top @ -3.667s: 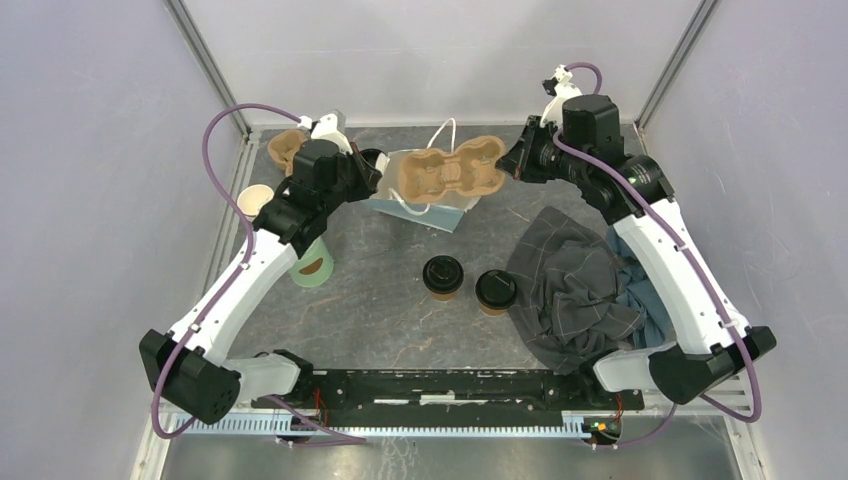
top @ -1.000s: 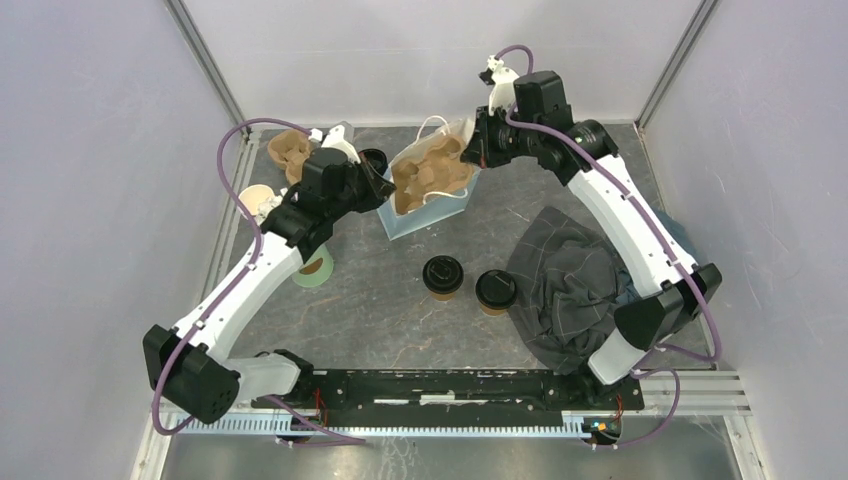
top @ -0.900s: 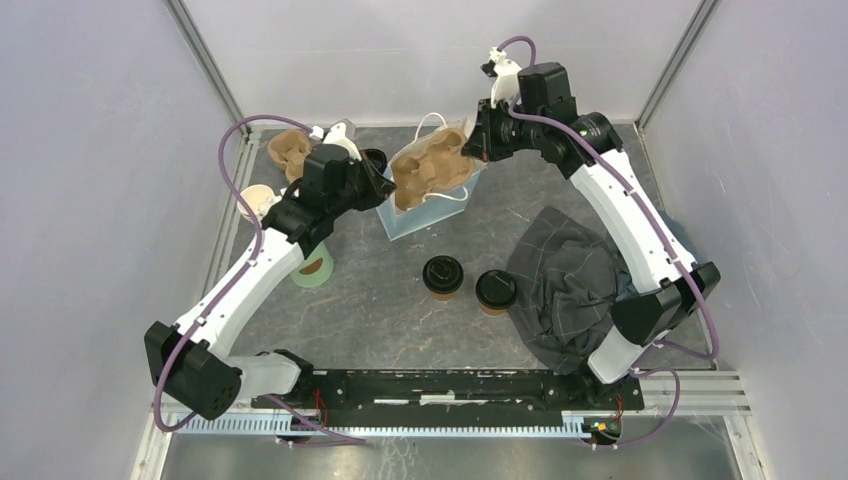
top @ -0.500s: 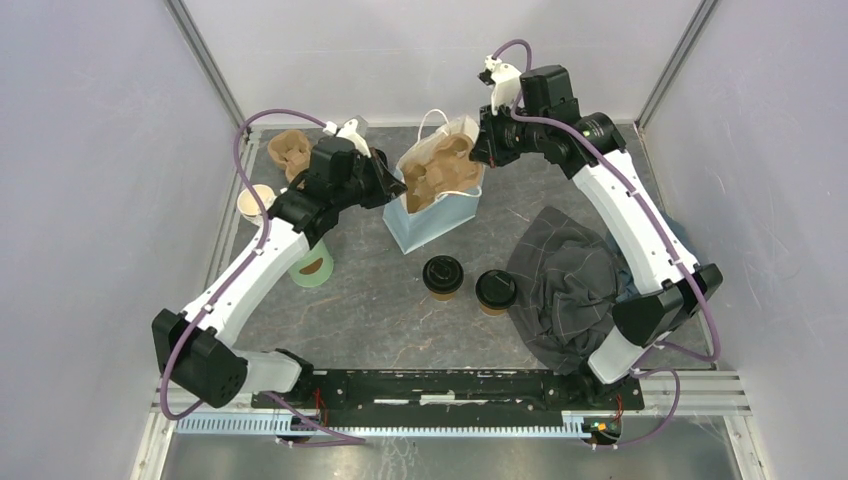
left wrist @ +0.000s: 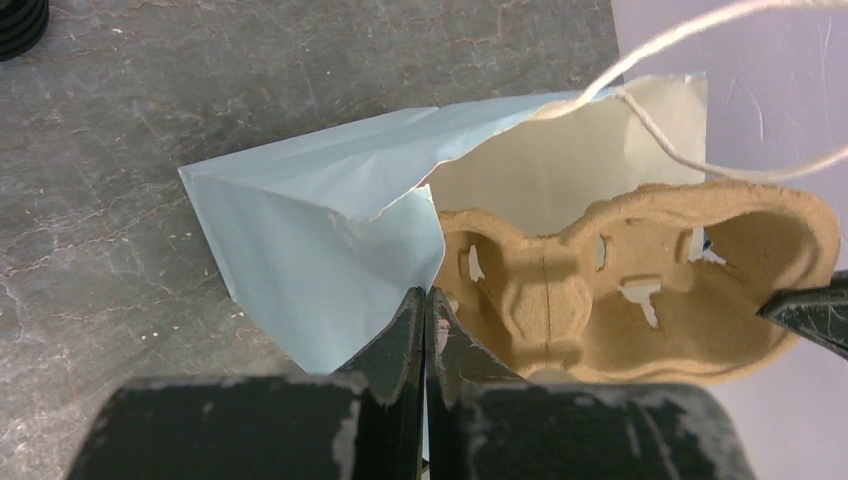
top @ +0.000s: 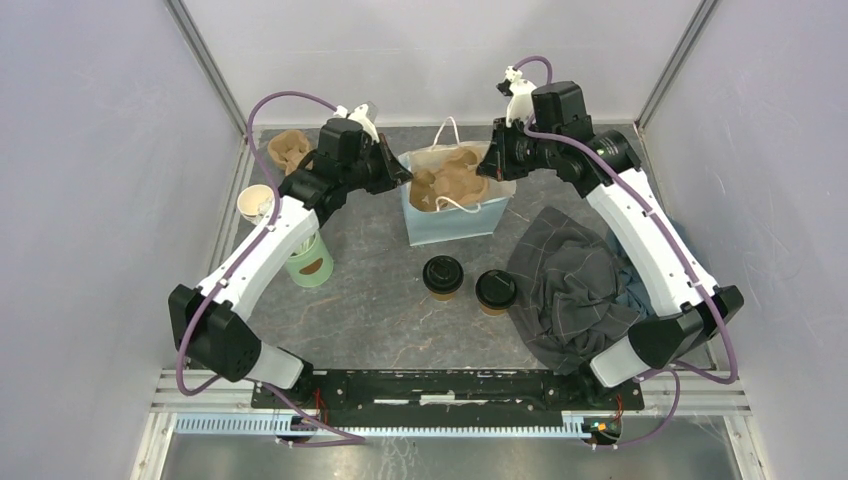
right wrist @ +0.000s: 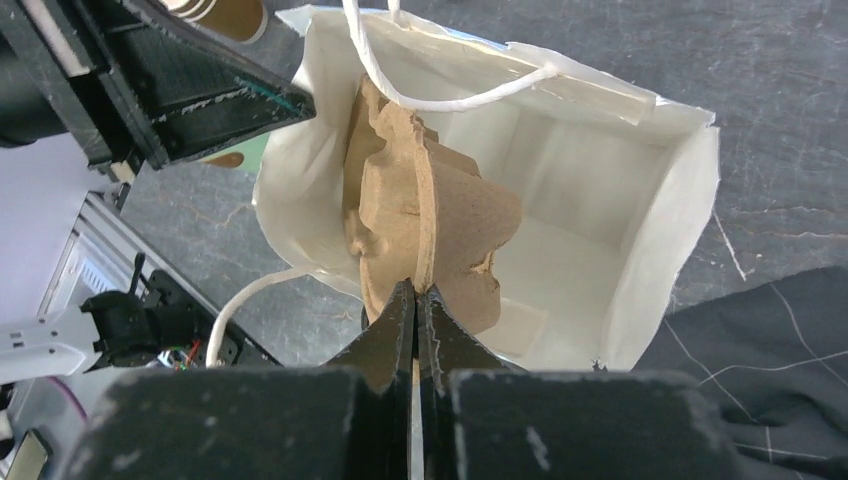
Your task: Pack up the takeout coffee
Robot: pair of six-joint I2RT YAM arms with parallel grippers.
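Observation:
The carrier is tilted in the bag's opening and the bag's rim [left wrist: 438, 238] is folded [left wrist: 372, 208]. Next, my left gripper grips the bag's rim again and pulls it upright so the carrier sinks in.
The takeout coffee, two brown paper cups with black lids [top: 442, 276] [top: 495, 289], stands in mid table, touched by neither gripper. Behind them a pale blue paper bag [top: 455, 215] stands upright with its mouth open. My left gripper [top: 401, 178] [left wrist: 425, 295] is shut on the bag's left rim [left wrist: 400, 215]. A brown pulp cup carrier [top: 455, 180] [left wrist: 620, 295] [right wrist: 420, 215] sits tilted in the bag's mouth, partly inside. My right gripper [top: 493, 165] [right wrist: 415, 290] is shut on the carrier's right edge.
A crumpled grey cloth [top: 575, 285] lies right of the cups. A green cup [top: 308, 262] and a beige cup [top: 255, 203] stand at the left, a second pulp carrier [top: 288, 150] at the back left. Black lids [left wrist: 20, 18] are stacked near the bag.
Both arms have turned the standing bag from askew to nearly square and shifted it right. The carrier has turned with it and sits lower in the bag's mouth. The cups have not moved.

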